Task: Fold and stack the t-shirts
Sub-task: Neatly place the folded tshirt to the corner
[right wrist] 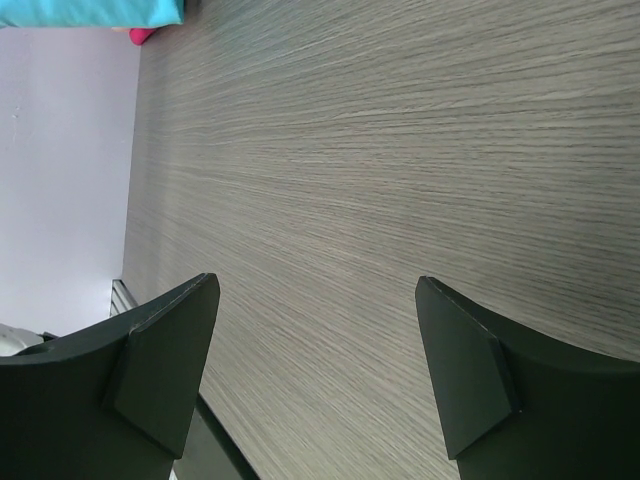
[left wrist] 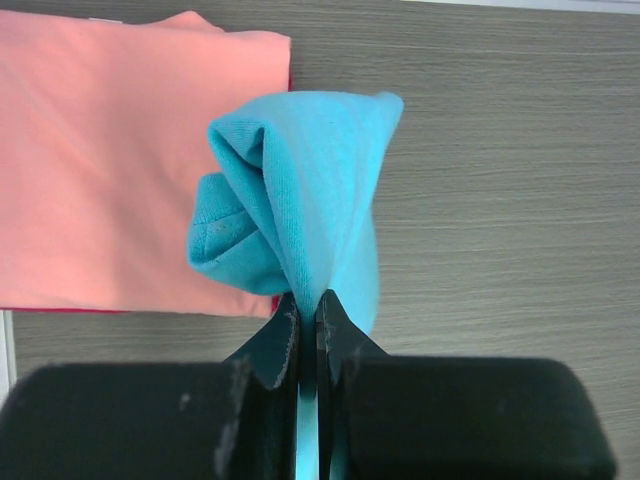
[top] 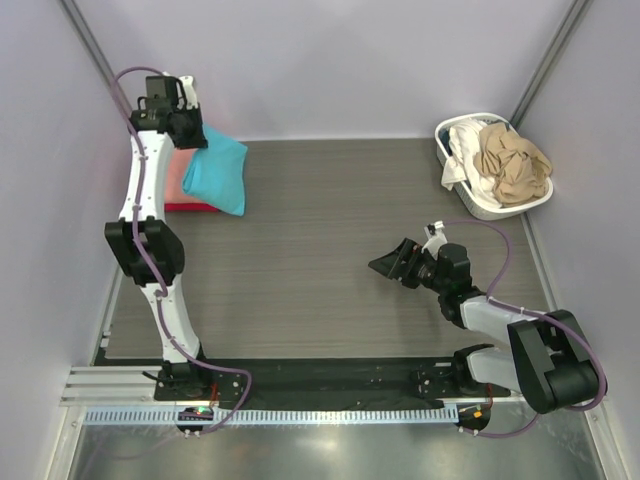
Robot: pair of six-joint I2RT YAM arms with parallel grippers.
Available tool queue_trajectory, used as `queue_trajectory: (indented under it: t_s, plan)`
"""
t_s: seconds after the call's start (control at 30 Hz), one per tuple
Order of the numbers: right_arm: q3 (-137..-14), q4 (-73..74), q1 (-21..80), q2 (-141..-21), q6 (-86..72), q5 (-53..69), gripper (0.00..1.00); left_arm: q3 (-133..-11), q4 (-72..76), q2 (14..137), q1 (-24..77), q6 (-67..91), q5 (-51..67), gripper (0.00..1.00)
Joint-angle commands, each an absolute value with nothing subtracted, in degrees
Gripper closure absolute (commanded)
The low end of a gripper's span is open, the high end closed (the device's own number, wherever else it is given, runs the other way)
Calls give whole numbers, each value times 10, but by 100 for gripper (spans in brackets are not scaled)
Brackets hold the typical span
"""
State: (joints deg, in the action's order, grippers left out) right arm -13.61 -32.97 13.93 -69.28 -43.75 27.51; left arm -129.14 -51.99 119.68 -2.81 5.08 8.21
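Observation:
The turquoise t-shirt (top: 222,176) hangs past the salmon-pink t-shirt's edge. My left gripper should carry on over the stack (top: 178,180) and let go once the turquoise t-shirt covers it.
My left gripper (top: 197,135) is shut on the turquoise t-shirt (top: 218,172) at the far left of the table. In the left wrist view the gripper (left wrist: 308,318) pinches a bunched fold of the turquoise cloth (left wrist: 300,200), which hangs over the right edge of a folded salmon-pink t-shirt (left wrist: 110,150). The pink shirt (top: 175,178) lies on a red one (top: 190,208). My right gripper (top: 388,264) is open and empty, low over the bare table right of centre; it also shows in the right wrist view (right wrist: 318,350). Tan (top: 512,165) and white (top: 464,150) shirts lie in the basket.
A white plastic laundry basket (top: 478,206) stands at the back right corner. Pale walls close the table on the left, back and right. The wood-grain table (top: 320,250) lies between the stack and the right gripper.

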Motion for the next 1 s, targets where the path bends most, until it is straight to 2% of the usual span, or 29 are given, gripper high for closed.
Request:
queue_trajectory:
  t_s: [0.0,0.57,0.97]
  plan:
    - [-153,-367,142,-700,-436,282,14,-1329,-519,1187,-40,33,100,100]
    - [-155,-383,142,-716,-441,293,14,-1407,-519,1236,-78,28,126,100]
    - [-156,-391,142,-729,-446,296,14,-1403,-469,1274,-88,-20,98,100]
